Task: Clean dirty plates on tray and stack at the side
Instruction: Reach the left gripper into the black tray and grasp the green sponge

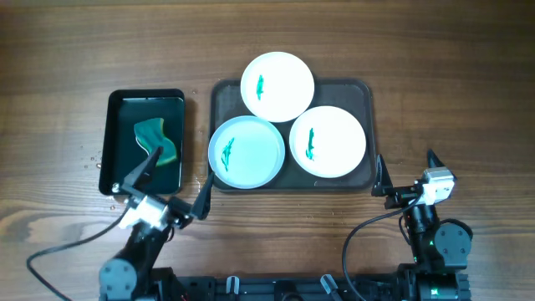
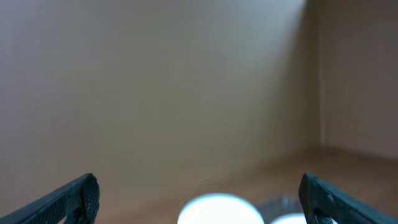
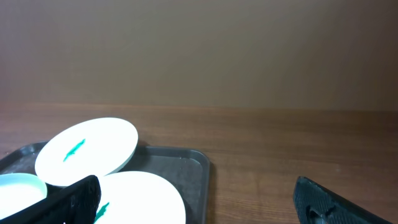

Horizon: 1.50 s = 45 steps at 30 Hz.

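Note:
The smeared pale blue plate (image 1: 246, 152) is beside my empty left gripper, so the gripper should move over the black tray and pick up the green sponge (image 1: 156, 140) before it wipes that plate.
Three plates lie on the dark grey tray (image 1: 361, 92). A white plate (image 1: 277, 86) is at the back, resting partly over the tray's rim. A second white plate (image 1: 328, 140) is at the right. A pale blue plate (image 1: 246, 152) is at the front left. Each has a green smear. My left gripper (image 1: 171, 186) is open and empty at the table's front left, near the pale blue plate. My right gripper (image 1: 407, 174) is open and empty, just right of the tray's front right corner. The right wrist view shows the tray (image 3: 186, 165) and both white plates (image 3: 87, 149) (image 3: 146, 199).
A smaller glossy black tray (image 1: 117, 109) stands at the left and holds a green sponge (image 1: 157, 139). The left wrist view is blurred; it shows pale plate shapes (image 2: 217, 211) between the open fingers (image 2: 199, 199).

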Available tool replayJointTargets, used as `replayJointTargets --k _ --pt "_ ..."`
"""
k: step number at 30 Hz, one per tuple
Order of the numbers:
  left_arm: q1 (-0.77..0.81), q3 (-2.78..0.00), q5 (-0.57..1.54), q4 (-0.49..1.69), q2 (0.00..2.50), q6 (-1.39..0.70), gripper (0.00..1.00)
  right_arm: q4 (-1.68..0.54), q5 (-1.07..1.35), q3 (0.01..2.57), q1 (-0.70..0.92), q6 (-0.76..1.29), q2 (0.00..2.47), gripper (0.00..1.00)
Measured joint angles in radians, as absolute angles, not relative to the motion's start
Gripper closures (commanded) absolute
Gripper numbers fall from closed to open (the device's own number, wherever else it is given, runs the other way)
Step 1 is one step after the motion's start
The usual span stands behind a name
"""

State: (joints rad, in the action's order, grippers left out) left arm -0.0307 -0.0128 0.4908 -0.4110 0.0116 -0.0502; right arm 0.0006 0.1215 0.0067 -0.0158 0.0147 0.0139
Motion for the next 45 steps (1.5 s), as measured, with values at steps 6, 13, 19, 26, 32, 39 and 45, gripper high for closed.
replayJointTargets --k 6,13,19,26,32,39,45 --pt "-0.031 -0.241 0.325 -0.146 0.112 -0.12 0.0 0.001 0.121 0.007 -0.016 0.015 0.014 0.0" --pt "-0.029 -0.735 0.259 0.334 0.575 -0.153 0.0 0.001 0.121 0.007 -0.016 0.015 0.015 0.0" --pt "-0.035 -0.834 0.043 0.59 0.894 -0.439 0.0 0.001 0.121 0.007 -0.016 0.014 0.016 0.0" --pt "-0.047 -0.837 -0.045 0.573 1.266 -0.621 0.0 0.001 0.121 0.007 -0.016 0.015 0.016 0.0" --pt "-0.134 -0.837 -0.109 0.49 1.415 -0.643 0.0 0.001 0.121 0.007 -0.016 0.014 0.016 0.0" --pt "-0.231 -0.838 0.06 0.32 1.561 -0.479 0.03 0.001 0.121 0.007 -0.016 0.014 0.016 0.0" --pt "-0.23 -0.838 0.125 0.309 1.653 -0.406 0.16 0.001 0.121 0.007 -0.016 0.014 0.016 0.0"
